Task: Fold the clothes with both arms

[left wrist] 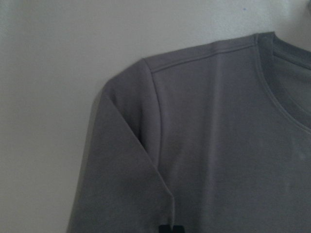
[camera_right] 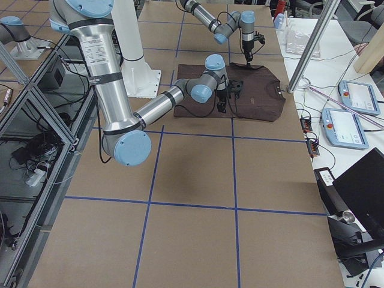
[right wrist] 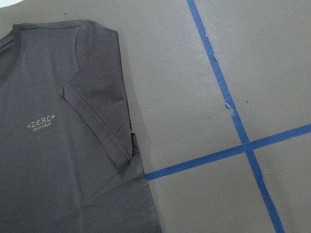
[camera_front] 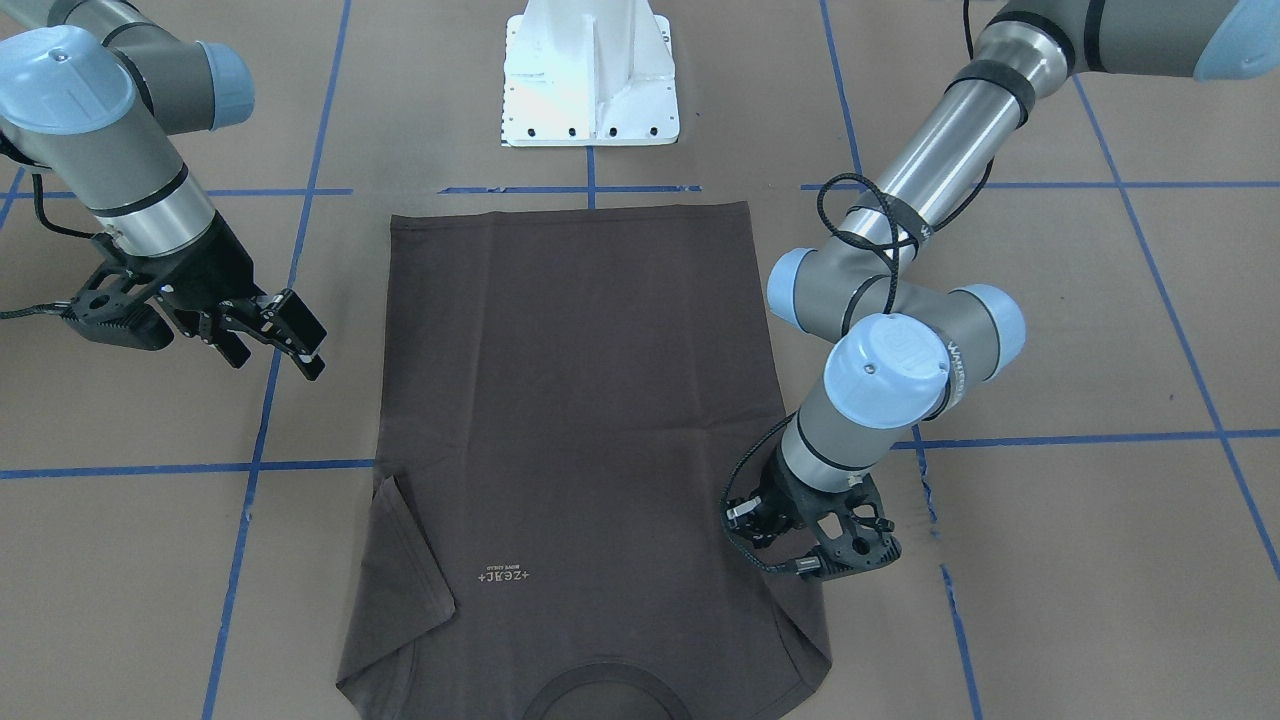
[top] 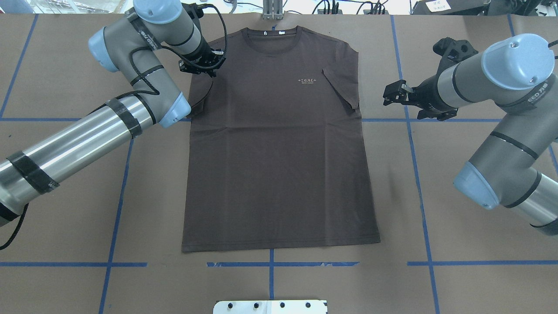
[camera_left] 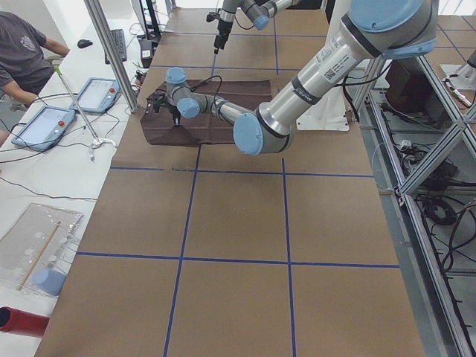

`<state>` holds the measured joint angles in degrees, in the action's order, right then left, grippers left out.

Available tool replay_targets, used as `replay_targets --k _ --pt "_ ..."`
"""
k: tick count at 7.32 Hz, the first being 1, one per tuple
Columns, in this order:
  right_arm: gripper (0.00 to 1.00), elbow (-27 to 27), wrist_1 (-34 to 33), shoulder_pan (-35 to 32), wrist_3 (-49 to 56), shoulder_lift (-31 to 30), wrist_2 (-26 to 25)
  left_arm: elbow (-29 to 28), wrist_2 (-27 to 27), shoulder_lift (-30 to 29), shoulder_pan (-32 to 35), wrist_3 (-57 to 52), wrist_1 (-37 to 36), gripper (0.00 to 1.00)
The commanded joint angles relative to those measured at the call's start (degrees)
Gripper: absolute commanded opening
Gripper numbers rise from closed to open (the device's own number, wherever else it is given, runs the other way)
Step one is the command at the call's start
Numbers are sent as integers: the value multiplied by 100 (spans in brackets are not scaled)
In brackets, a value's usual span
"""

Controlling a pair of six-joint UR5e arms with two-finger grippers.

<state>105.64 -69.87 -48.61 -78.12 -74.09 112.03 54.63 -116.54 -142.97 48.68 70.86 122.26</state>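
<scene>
Once the folded sleeves (camera_front: 402, 582) are both lying flat over the body, I expect the hem (camera_front: 571, 211) to cover them and hold them tucked as I fold it toward the collar.
The dark grey-brown T-shirt (top: 279, 152) lies flat, front up, on the brown table, its collar (top: 271, 41) at the far edge and its pale logo (top: 306, 81) showing. The right sleeve is folded in over the body, and the left one (left wrist: 121, 160) is still being folded in. My left gripper (top: 205, 67) holds the left sleeve, lifted over the shirt's body. Its fingertips (left wrist: 165, 228) meet at the bottom edge of the left wrist view, and the left sleeve's edge is pinched between them. My right gripper (top: 392, 93) is open and empty, off the shirt to the right of the folded sleeve.
The white pedestal base (camera_front: 590, 80) stands at the near table edge behind the hem. Blue tape lines (top: 414, 152) grid the brown table. An operator (camera_left: 22, 52) and tablets (camera_left: 93, 95) are beyond the far edge.
</scene>
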Motion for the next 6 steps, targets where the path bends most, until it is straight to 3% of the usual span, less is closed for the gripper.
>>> replay_targets --k 1,6 --pt "100 -8 0 27 -1 0 -6 -258 17 -169 -51 77 61 0" --pt "100 0 0 53 -19 0 -6 -558 149 -266 -60 200 474 0"
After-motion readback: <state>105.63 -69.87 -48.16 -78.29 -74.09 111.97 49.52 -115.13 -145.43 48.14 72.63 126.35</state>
